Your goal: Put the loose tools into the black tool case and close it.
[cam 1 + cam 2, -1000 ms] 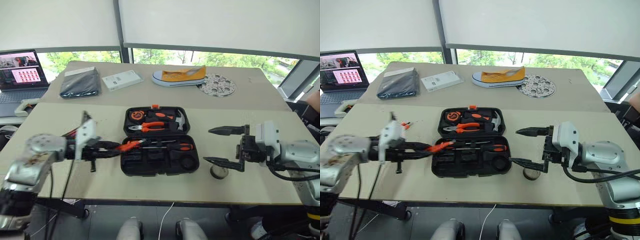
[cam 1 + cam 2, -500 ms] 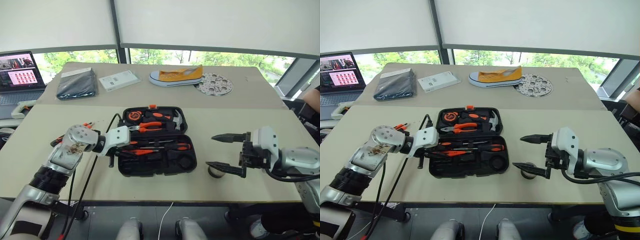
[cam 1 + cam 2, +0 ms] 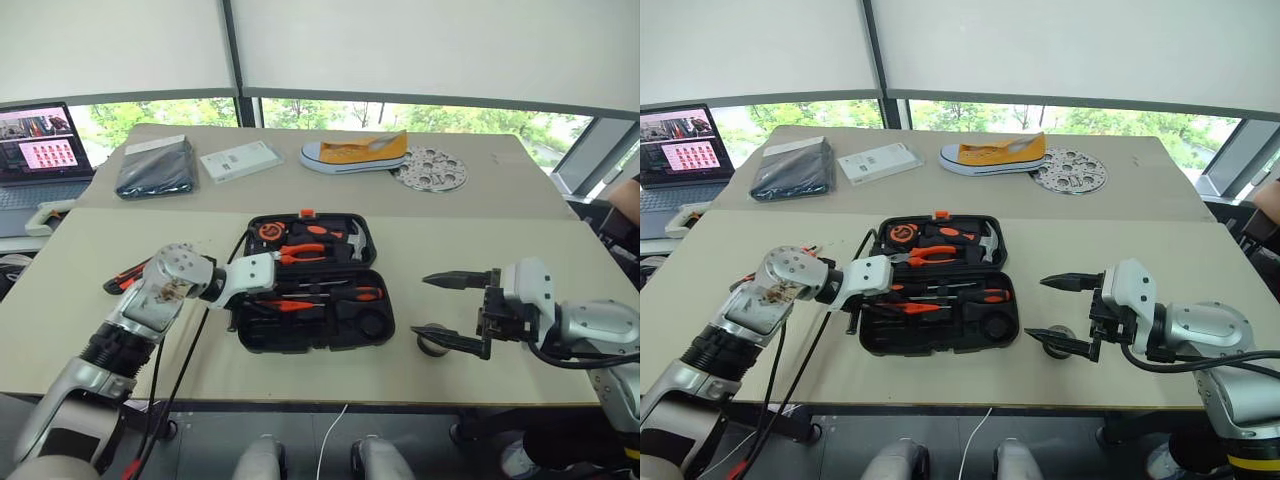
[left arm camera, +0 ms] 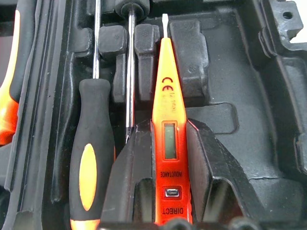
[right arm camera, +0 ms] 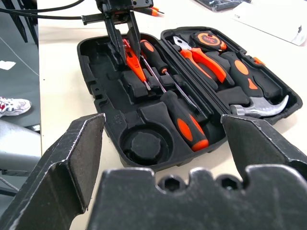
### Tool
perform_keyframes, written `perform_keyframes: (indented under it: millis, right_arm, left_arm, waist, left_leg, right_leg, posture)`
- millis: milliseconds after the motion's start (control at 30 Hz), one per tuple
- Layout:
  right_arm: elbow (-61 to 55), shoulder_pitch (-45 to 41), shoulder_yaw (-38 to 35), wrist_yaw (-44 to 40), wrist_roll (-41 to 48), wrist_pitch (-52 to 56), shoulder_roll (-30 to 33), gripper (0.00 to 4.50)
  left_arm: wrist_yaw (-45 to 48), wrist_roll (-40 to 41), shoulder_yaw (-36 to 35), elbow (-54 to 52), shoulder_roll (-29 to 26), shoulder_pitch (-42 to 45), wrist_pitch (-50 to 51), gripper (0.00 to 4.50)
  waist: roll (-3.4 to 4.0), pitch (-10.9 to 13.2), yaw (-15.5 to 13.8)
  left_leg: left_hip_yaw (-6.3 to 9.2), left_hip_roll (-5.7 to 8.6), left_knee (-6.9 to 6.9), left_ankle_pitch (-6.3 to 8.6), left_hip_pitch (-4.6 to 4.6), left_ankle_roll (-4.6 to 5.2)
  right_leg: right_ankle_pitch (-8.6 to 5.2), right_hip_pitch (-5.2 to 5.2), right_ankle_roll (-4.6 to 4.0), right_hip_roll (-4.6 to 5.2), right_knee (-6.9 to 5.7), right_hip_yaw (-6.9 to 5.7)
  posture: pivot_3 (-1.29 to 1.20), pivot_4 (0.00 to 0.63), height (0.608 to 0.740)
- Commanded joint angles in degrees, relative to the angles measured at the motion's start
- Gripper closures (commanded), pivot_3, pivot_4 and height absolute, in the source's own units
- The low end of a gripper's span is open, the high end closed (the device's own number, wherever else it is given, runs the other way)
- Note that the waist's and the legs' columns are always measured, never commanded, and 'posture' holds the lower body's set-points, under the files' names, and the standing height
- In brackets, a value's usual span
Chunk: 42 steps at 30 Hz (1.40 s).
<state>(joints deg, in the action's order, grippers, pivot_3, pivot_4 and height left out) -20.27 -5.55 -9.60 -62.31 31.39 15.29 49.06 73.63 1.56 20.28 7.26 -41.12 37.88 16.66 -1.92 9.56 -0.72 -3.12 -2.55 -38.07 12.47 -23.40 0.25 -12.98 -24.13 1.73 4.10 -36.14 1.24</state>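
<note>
The orange tester (image 3: 301,304) sits shallow in its slot between my left gripper's fingers, so I should open them, close them above it and push its body (image 4: 171,148) down.
The black tool case (image 3: 300,336) lies open in the middle of the table. Its far half holds pliers (image 3: 300,252), a hammer (image 3: 355,240) and a tape measure (image 3: 270,231). Screwdrivers (image 3: 350,293) lie in its near half. My left gripper (image 3: 275,303) is shut on the all-orange tester (image 4: 168,96), low over the moulded slots beside a black-handled screwdriver (image 4: 93,143). My right gripper (image 3: 422,305) stands open to the right of the case, its lower finger beside the small greyish round object (image 3: 433,343) on the table. More loose tools (image 3: 125,277) lie on the table to the left.
On the far table are a dark flat pouch (image 3: 155,165), a white box (image 3: 240,160), a yellow shoe (image 3: 355,152) and a perforated round disc (image 3: 430,168), with a laptop (image 3: 40,150) off to the left. Cables hang from my left arm over the table's front edge.
My left gripper has swung right and down with the orange tester, from the case's left edge to low over its near half. The right gripper has stayed in place.
</note>
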Motion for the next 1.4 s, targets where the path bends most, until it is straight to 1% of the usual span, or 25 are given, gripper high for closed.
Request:
perform_keyframes:
  millis: [33,200,267,433,567,667,767,833,867,1033,1167,1333,1400]
  right_arm:
    - [-2.14,-0.41,-0.27,0.39,-0.08,-0.27,-0.17,0.0]
    - [-2.77,-1.26,0.42,0.91,-0.03,0.78,-0.19,0.0]
    - [-2.83,-1.64,0.7,1.14,0.03,1.16,-0.14,0.0]
    - [-3.16,-2.72,1.59,1.65,0.22,2.48,-0.07,0.0]
    - [-3.26,-3.57,2.01,1.84,0.26,3.43,0.03,0.0]
    - [-2.97,-3.65,1.8,1.63,0.02,3.86,0.32,0.0]
    - [-2.65,-3.47,1.56,1.29,-0.21,3.83,0.4,0.0]
    - [-2.52,-3.39,1.56,1.18,-0.37,3.73,0.32,0.0]
    - [-2.5,-3.38,1.6,1.14,-0.47,3.67,0.24,0.0]
    - [-2.81,-2.97,1.57,0.92,-0.32,3.61,0.0,0.0]
    - [-2.95,-2.65,1.47,0.67,-0.13,3.88,0.23,0.0]
    - [-3.17,-2.28,1.25,0.27,0.35,4.43,0.51,0.0]
    - [-3.18,-2.27,1.18,0.09,0.47,4.6,0.53,0.0]
  left_arm:
    - [-0.5,-3.05,2.33,0.86,0.62,0.89,1.53,4.05]
    - [0.6,-7.06,4.75,1.32,-1.6,1.54,1.42,4.05]
    - [1.13,-6.61,4.66,1.2,-1.7,1.45,1.82,4.05]
    - [1.33,-8.36,5.31,1.32,-2.19,1.6,0.12,4.05]
    - [1.72,-6.94,4.28,-0.34,-1.64,1.89,4.45,4.05]
    - [3.83,-6.1,4.52,-3.95,-2.37,3.04,10.03,4.05]
    - [4.33,-7.75,5.71,-5.34,-3.63,3.54,9.83,4.05]
    - [3.55,-8.49,5.98,-4.73,-3.71,3.24,8.16,3.05]
    - [2.97,-8.32,5.63,-4.5,-3.45,2.89,7.57,2.81]
    - [2.09,-1.91,-0.04,-5.06,-0.48,2.16,5.36,0.93]
    - [3.59,2.88,-4.27,-5.94,-1.26,1.27,4.51,0.93]
    - [3.91,6.51,-7.92,-5.98,-2.53,-0.93,4.59,0.93]
    - [3.94,8.69,-9.61,-4.65,-1.61,-1.84,3.66,0.93]
  waist:
    - [0.0,0.0,-0.07]
    - [0.02,-0.01,-0.05]
    - [0.02,-0.02,0.05]
    - [0.05,-0.04,0.15]
    - [0.07,-0.04,0.15]
    - [0.06,-0.04,0.2]
    - [0.06,-0.04,0.64]
    - [0.06,-0.04,0.86]
    - [0.06,-0.04,0.95]
    - [0.05,-0.03,1.04]
    - [0.04,-0.03,0.65]
    - [0.05,-0.03,0.75]
    - [0.05,-0.03,0.73]
  left_leg:
    - [0.01,0.0,-0.03,0.0,-0.01,0.0]
    - [0.02,0.02,-0.2,0.0,0.01,0.0]
    - [0.02,0.0,-0.25,0.0,0.05,0.0]
    - [0.02,-0.09,-0.26,-0.02,0.13,0.03]
    - [0.01,-0.17,-0.26,-0.02,0.15,0.04]
    - [0.01,-0.22,-0.26,-0.02,0.11,0.04]
    - [0.01,-0.26,-0.25,-0.02,0.02,0.04]
    - [-0.01,-0.26,-0.21,-0.01,0.01,0.05]
    - [-0.01,-0.26,-0.2,0.0,0.02,0.05]
    - [-0.03,-0.24,-0.21,-0.01,0.04,0.06]
    - [-0.01,-0.23,-0.42,-0.03,-0.08,0.07]
    - [-0.06,-0.19,-0.45,-0.02,-0.19,0.08]
    - [-0.06,-0.19,-0.45,-0.02,-0.26,0.08]
  right_leg:
    - [0.0,0.0,0.01,0.0,0.0,0.0]
    - [0.04,0.07,0.07,0.02,-0.06,0.0]
    - [0.08,0.11,0.07,0.01,-0.07,0.01]
    - [0.14,0.1,-0.04,-0.15,-0.12,0.1]
    - [0.17,0.08,-0.08,-0.28,-0.14,0.16]
    - [0.18,0.04,-0.09,-0.38,-0.13,0.24]
    - [0.18,-0.05,-0.1,-0.63,-0.09,0.57]
    - [0.17,-0.09,-0.11,-0.67,-0.07,0.67]
    - [0.17,-0.1,-0.11,-0.67,-0.06,0.69]
    - [0.17,-0.09,-0.11,-0.7,-0.14,0.8]
    - [0.2,-0.09,-0.06,-0.73,-0.13,0.9]
    - [0.25,-0.12,0.05,-0.72,-0.03,1.03]
    - [0.26,-0.17,0.05,-0.73,-0.03,1.02]
  posture:
    - [0.0,0.15,0.74]
    - [0.0,0.15,0.74]
    - [0.0,0.15,0.74]
    - [0.0,0.15,0.74]
    - [0.0,0.15,0.74]
    - [0.0,0.15,0.74]
    - [0.0,0.15,0.74]
    - [0.0,0.15,0.74]
    - [0.0,0.15,0.74]
    - [0.0,0.15,0.74]
    - [0.0,0.15,0.74]
    - [0.0,0.15,0.74]
    - [0.0,0.15,0.74]
